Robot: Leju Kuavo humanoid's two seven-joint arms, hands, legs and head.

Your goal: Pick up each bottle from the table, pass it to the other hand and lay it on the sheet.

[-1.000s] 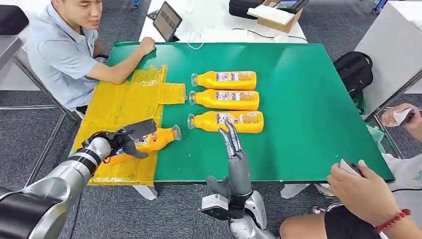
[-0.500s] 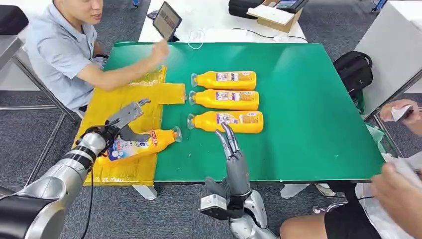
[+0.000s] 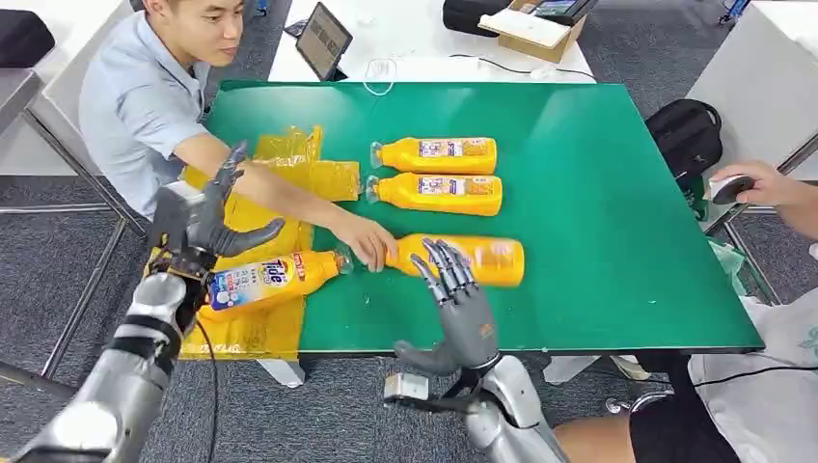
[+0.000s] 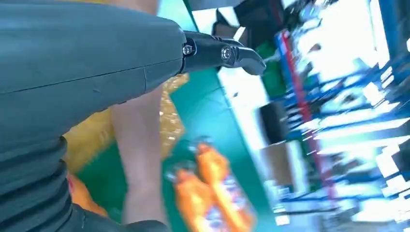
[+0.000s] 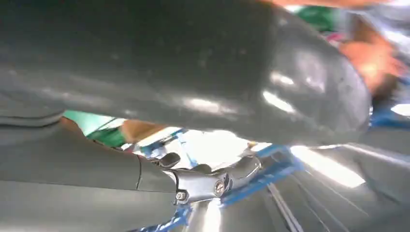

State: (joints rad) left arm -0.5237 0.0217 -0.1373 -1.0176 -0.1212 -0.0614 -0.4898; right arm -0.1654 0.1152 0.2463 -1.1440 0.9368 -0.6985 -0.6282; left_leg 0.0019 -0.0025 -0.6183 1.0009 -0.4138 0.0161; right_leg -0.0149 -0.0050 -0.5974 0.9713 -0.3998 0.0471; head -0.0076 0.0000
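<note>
The bottle on the sheet (image 3: 265, 280) shows its Tide side. The front bottle (image 3: 468, 260) should turn its own hidden Tide side up when I pass it across.
On the yellow sheet (image 3: 228, 333), an orange bottle (image 3: 265, 282) lies on its side at the table's front left. My left hand (image 3: 200, 220) hovers open just above and behind it, fingers spread, holding nothing; its fingers (image 4: 223, 52) also show in the left wrist view. Two more orange bottles (image 3: 436, 154) (image 3: 436, 193) lie side by side mid-table, seen again as bottles (image 4: 212, 193). A person's hand (image 3: 367, 247) grips the cap end of the blurred front bottle (image 3: 482, 258). My right hand (image 3: 453, 294) stands open at the table's front edge, its fingertips just before that bottle.
The person sits at the green table's (image 3: 608, 193) left side, their arm (image 3: 289, 198) stretched over the sheet. A tablet (image 3: 323, 40) and a cardboard box (image 3: 535, 29) stand on the white table behind. A black bag (image 3: 687, 135) lies at the right, near another person's hand (image 3: 762, 183).
My left hand let go of the bottle on the sheet and rose above it. The person's arm reached across and shifted the front bottle rightward. My right hand stayed open.
</note>
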